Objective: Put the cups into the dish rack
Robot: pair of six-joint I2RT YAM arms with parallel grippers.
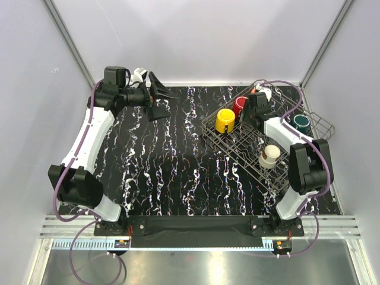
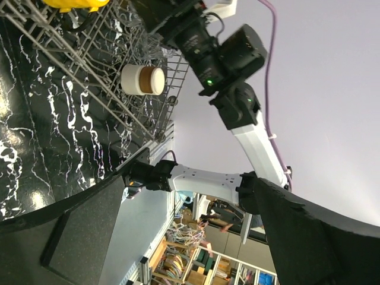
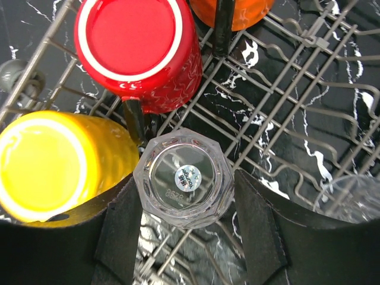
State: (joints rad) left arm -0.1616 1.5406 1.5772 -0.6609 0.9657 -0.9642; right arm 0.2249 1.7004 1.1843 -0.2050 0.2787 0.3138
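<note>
The upside-down clear glass (image 3: 185,178) is hanging above free rack wires (image 3: 222,130) next to the red mug. My right gripper should now go down until the glass's rim rests there, then let go.
The grey wire dish rack (image 1: 237,145) stands at the right of the table. In it I see a yellow mug (image 1: 225,120), a red mug (image 1: 239,105), a dark teal cup (image 1: 301,123) and a brown-and-cream cup (image 1: 270,156). My right gripper (image 1: 254,108) reaches into the rack's far end. In the right wrist view it (image 3: 185,185) is shut on an upside-down clear glass (image 3: 184,177), beside the yellow mug (image 3: 56,166) and red mug (image 3: 139,50). An orange mug (image 3: 237,12) and a second clear glass (image 3: 356,199) sit nearby. My left gripper (image 1: 158,96) is open, empty and raised at the far left.
The left wrist view shows the rack (image 2: 107,77) side-on with the brown-and-cream cup (image 2: 142,79) and the right arm (image 2: 225,56) above it. The black marbled tabletop (image 1: 160,166) lies between the arms. Grey walls close in the back and sides.
</note>
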